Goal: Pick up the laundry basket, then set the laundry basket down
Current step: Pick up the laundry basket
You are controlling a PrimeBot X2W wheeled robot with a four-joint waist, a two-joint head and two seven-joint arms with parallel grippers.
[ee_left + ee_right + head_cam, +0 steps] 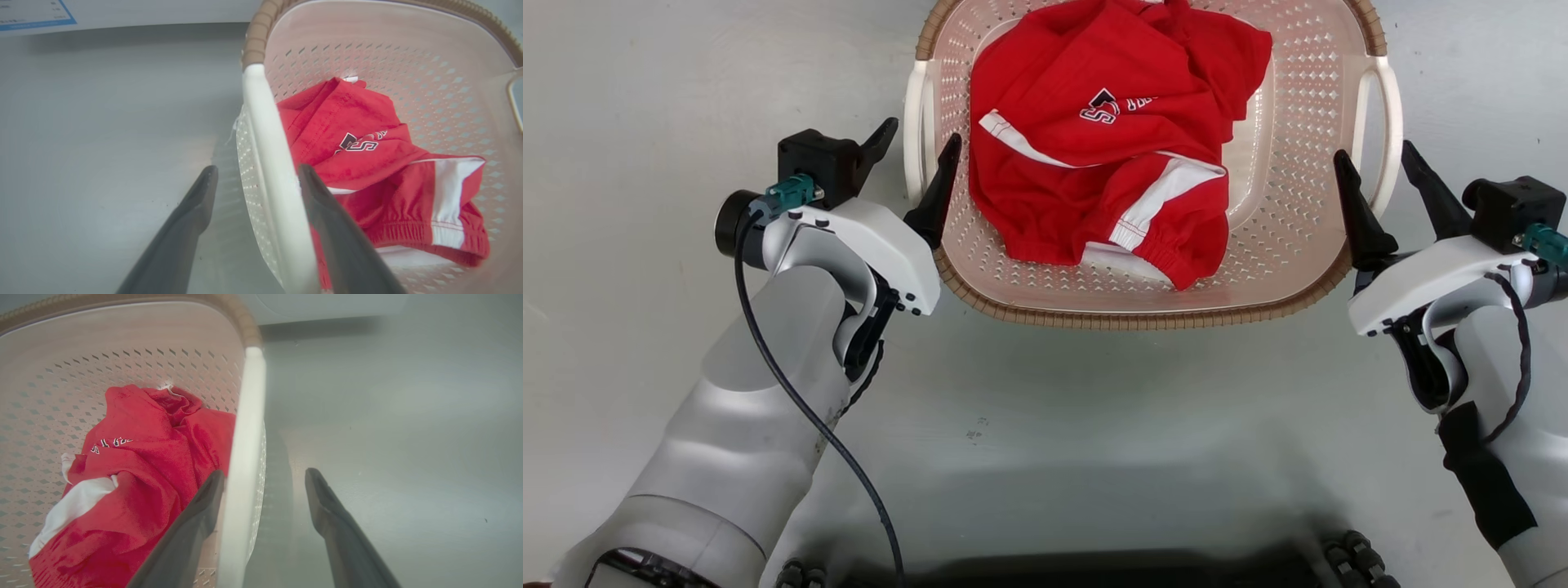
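Observation:
The red garment is low down inside the laundry basket's high walls, so I expect it to move with the basket and keep its folds when I lift the basket.
The laundry basket, pinkish-cream with a brown woven-look rim, stands on the grey floor in the upper middle of the head view. A crumpled red garment with white stripes lies inside it. My left gripper is open, one finger on each side of the basket's white left handle. In the left wrist view that handle runs between the spread fingers of the left gripper. My right gripper is open astride the white right handle. The right wrist view shows the handle inside the gap of the right gripper.
Bare grey floor lies between the basket and my dark base. A white panel with a blue-outlined label stands beyond the basket at the top left of the left wrist view. A pale object's lower edge shows beyond the basket.

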